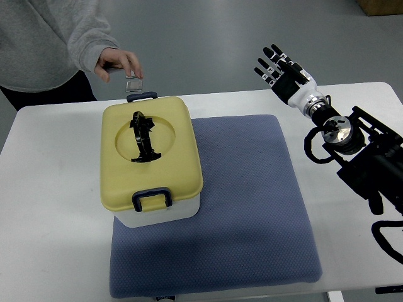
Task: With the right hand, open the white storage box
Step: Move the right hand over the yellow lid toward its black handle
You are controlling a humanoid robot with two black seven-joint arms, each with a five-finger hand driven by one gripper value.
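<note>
The pale yellow lid (179,151) will come all the way off the box when I lift the black handle, because the near dark blue latch (152,197) is flipped up.
The white storage box (165,214) with a pale yellow lid (151,154) stands on the left part of a blue mat (252,201). A black handle (144,136) stands upright in the lid's round recess. Dark blue latches sit at the near side (152,200) and the far side (141,97); both look open, flipped up. My right hand (277,68) hovers at the back right over the table edge, well right of the box, fingers spread and holding nothing. The left arm does not show.
A person in a grey sleeve (75,38) stands at the back left, an empty hand (119,64) just behind the box's far latch. The white table (50,207) carries the mat; grey floor lies beyond.
</note>
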